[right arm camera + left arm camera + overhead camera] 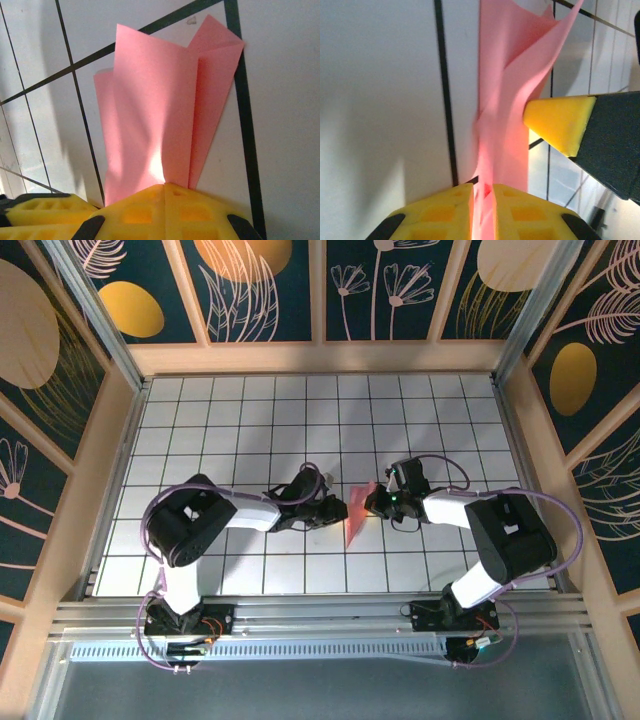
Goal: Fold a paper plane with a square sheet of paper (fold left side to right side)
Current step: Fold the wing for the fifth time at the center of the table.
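My left gripper holds the paper, which stands on edge (492, 135) through its fingers, so it should let go, shut and press the layers flat near the pointed end (349, 539).
The square sheet of paper (356, 513) is salmon-pink and folded into a narrow, creased paper plane shape, standing on edge at the table's middle between both grippers. My left gripper (333, 510) reaches it from the left. In the left wrist view its yellow jaws (482, 202) stand slightly apart, with the folded paper (502, 95) running through the narrow gap. My right gripper (376, 502) comes from the right. In the right wrist view it (164, 189) is shut on the paper's layered flaps (155, 110), which fan out above the closed jaws. One of its fingers (560, 122) touches the paper's right side.
The white grid-tiled table (250, 410) is bounded by a wooden frame (320, 357) at the back and a metal rail (320, 615) at the front. The left gripper's yellow fingers (42, 212) show at the bottom left of the right wrist view.
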